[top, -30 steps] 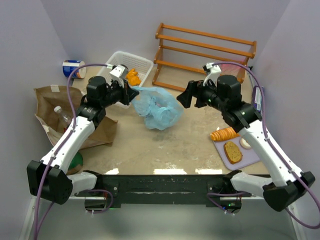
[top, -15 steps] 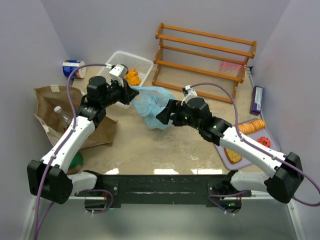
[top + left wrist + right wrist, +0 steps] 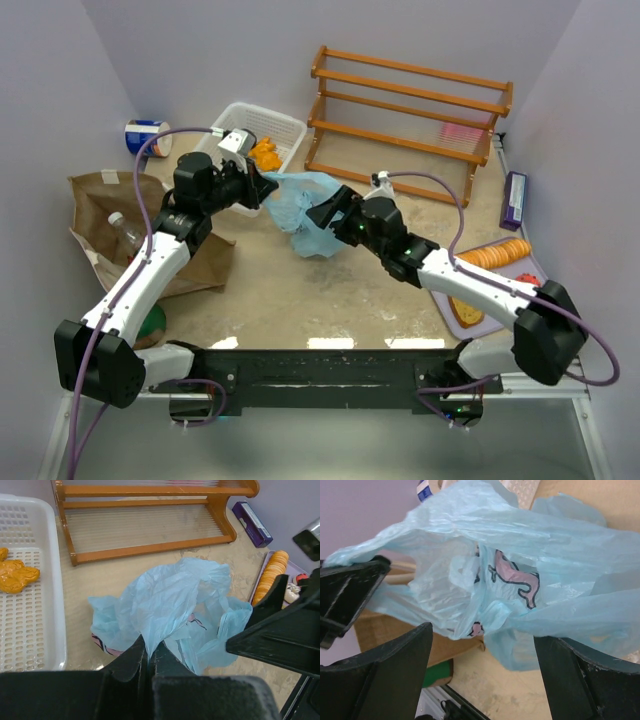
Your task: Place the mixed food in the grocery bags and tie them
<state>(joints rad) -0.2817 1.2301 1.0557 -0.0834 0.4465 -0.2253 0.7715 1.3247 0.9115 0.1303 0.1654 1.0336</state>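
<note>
The light blue bag's loose side (image 3: 318,238) is crumpled close to the bag's edge that my left gripper is pinching. Next, my right gripper pulls that side (image 3: 239,614) away to open the bag.
The light blue plastic bag (image 3: 300,212) lies crumpled mid-table, one edge lifted. My left gripper (image 3: 263,184) is shut on that pulled-up edge; the left wrist view shows the film (image 3: 170,600) pinched between the closed fingers of the gripper (image 3: 149,652). My right gripper (image 3: 327,213) is open at the bag's right side; in the right wrist view the bag (image 3: 520,555) sits between the spread fingers, its film against one of them. The brown paper bag (image 3: 105,215) lies at left with a clear bottle (image 3: 125,232) in its mouth. A ridged loaf and sliced bread (image 3: 465,310) sit on the purple tray (image 3: 487,322).
A white mesh basket (image 3: 285,125) with an orange toy (image 3: 265,152) stands behind the bag. A wooden rack (image 3: 410,100) is at the back, a blue-and-white can (image 3: 147,135) far left, a purple box (image 3: 516,198) by the right wall, a green round thing (image 3: 153,322) near left.
My right arm has swung left from above the tray to the blue bag, its gripper open. My left arm and its hold on the bag have not changed.
</note>
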